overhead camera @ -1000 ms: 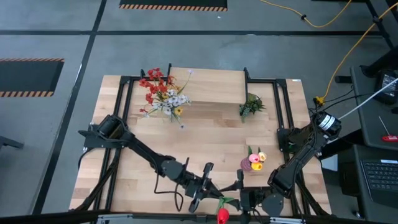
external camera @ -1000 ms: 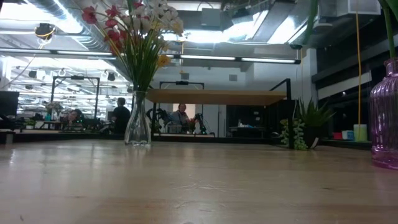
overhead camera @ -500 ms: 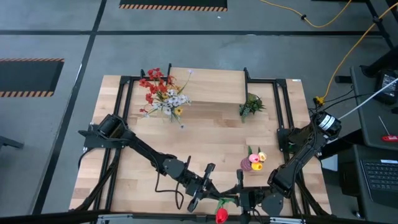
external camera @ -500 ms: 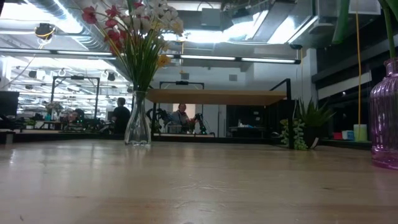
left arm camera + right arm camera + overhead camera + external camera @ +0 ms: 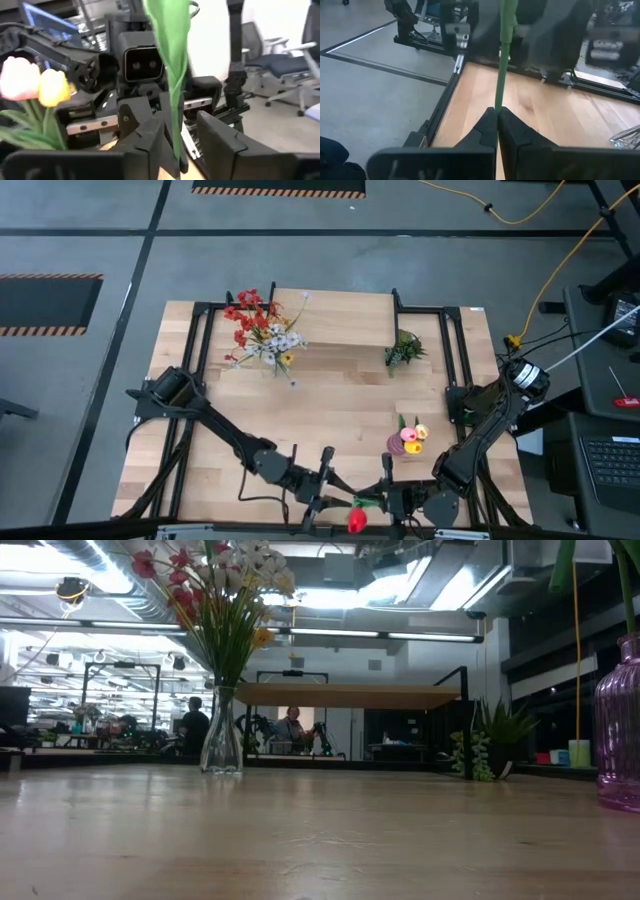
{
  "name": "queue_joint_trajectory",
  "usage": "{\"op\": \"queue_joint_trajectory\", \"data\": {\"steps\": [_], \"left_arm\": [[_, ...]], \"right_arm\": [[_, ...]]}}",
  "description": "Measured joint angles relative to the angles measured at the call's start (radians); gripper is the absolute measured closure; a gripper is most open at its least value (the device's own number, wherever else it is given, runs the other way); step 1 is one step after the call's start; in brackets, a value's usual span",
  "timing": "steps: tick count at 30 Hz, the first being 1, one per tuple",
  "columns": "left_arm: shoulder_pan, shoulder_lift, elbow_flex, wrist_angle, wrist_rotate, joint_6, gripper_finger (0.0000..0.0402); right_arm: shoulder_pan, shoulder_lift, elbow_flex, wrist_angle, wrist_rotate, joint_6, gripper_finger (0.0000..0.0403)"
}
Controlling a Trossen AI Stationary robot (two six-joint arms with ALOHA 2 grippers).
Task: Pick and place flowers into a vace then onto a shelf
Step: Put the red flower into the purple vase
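The tulip's green leaf [image 5: 366, 502] is between my left gripper's open fingers, so my left gripper should move back out of the way before my right gripper takes the tulip to the pink vase [image 5: 396, 445].
A red tulip [image 5: 357, 522] on a green stem [image 5: 501, 60] hangs over the table's near edge, between my two grippers. My right gripper [image 5: 498, 114] is shut on the stem. My left gripper [image 5: 182, 145] faces it from the left, open, with the tulip's long green leaf [image 5: 172, 75] standing in the gap between its fingers; whether a finger touches the leaf, I cannot tell. A pink glass vase [image 5: 405, 443] holding pink and yellow tulips stands near the right arm. A clear vase [image 5: 268, 340] of red, white and yellow flowers stands beside the shelf [image 5: 335, 318] at the back. My right gripper pinches the tulip's green stem [image 5: 498, 102] between its two fingertips. The fingers come at it about level from the table's right and lie across the stem. The tulip is lifted clear, its red head [image 5: 357, 522] out past the table's near edge.
A small green leafy sprig [image 5: 403, 350] stands right of the shelf. Black frame rails [image 5: 455, 350] run along the table's left and right sides. Bare wood [image 5: 330, 405] lies between the vases. People sit in the room behind the table [image 5: 290, 725].
My left gripper has opened. The red tulip has stayed where it was at the near edge.
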Motion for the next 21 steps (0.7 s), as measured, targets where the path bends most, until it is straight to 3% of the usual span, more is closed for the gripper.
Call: {"op": "queue_joint_trajectory", "data": {"steps": [5,10,14,21], "left_arm": [[-0.039,-0.031,0.000,-0.062,-0.104,0.003,0.0260],[-0.059,-0.060,0.000,-0.246,-0.233,-0.007,0.0266],[-0.059,-0.075,0.000,-0.290,-0.255,-0.007,0.0297],[-0.041,-0.078,0.001,-0.336,-0.244,-0.027,0.0388]], "right_arm": [[0.003,0.000,0.000,-0.013,0.003,0.002,0.0401],[0.023,-0.019,0.000,-0.030,0.022,0.023,0.0402],[0.069,-0.039,0.000,-0.072,0.108,0.057,0.0402],[0.172,-0.080,0.000,-0.223,0.242,0.222,0.0403]]}}
